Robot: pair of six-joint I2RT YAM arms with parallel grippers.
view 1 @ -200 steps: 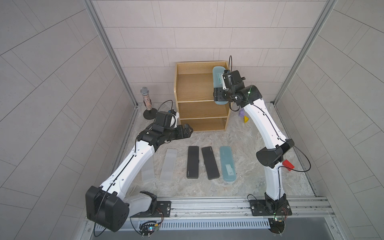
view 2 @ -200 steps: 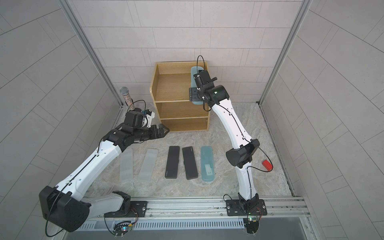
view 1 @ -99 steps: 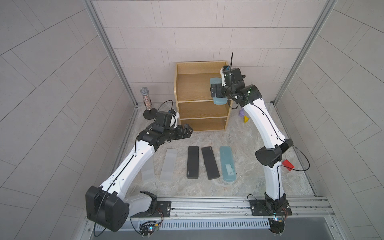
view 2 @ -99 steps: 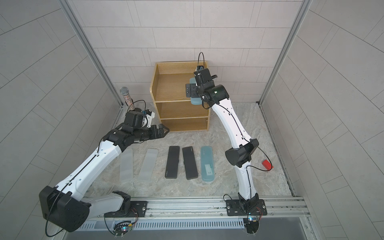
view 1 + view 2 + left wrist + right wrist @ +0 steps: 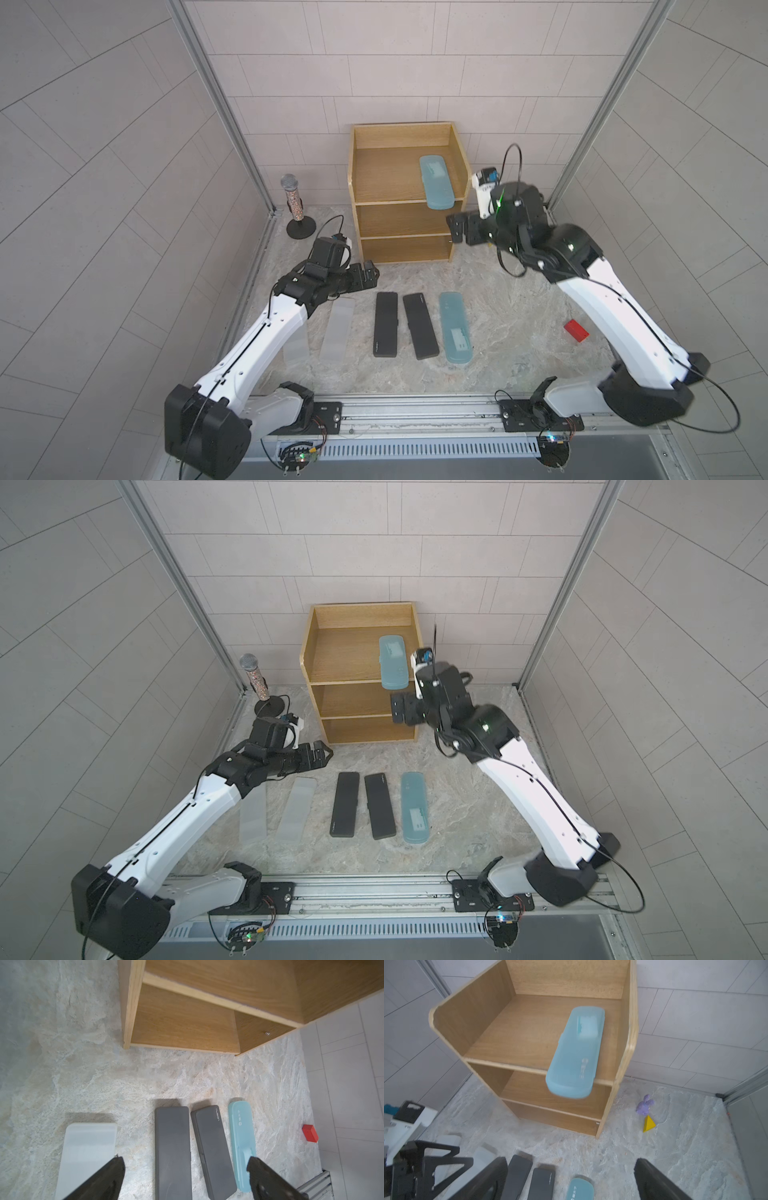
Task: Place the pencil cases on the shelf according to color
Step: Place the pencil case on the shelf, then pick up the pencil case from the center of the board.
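Observation:
I should keep my right gripper moving toward that blue case's near end (image 5: 458, 352) and close across its width, as the second blue case (image 5: 454, 324) lies clear of the black cases.
The oak shelf (image 5: 386, 178) stands at the back. One light-blue pencil case (image 5: 435, 181) lies on its top tier by the right wall, its near end overhanging the front edge (image 5: 575, 1051). My right gripper (image 5: 459, 227) hangs open and empty in front of the shelf's right side, apart from that case. On the table lie two whitish cases (image 5: 338, 328), one partly under my left arm (image 5: 296, 345), two black cases (image 5: 385, 324) (image 5: 420, 325) and a second blue case (image 5: 456, 328). My left gripper (image 5: 368, 274) hovers open and empty above their far ends (image 5: 185, 1162).
A microphone on a stand (image 5: 293, 199) is left of the shelf. A red block (image 5: 576, 331) lies at the right of the table. A purple bunny figure (image 5: 644, 1105) and a yellow pyramid (image 5: 649, 1124) sit right of the shelf. The arms' rail (image 5: 415, 405) runs along the front.
My right gripper opened and let go of the blue case, which now lies on the top tier. It drew back and down in front of the shelf. The left arm moved slightly toward the front.

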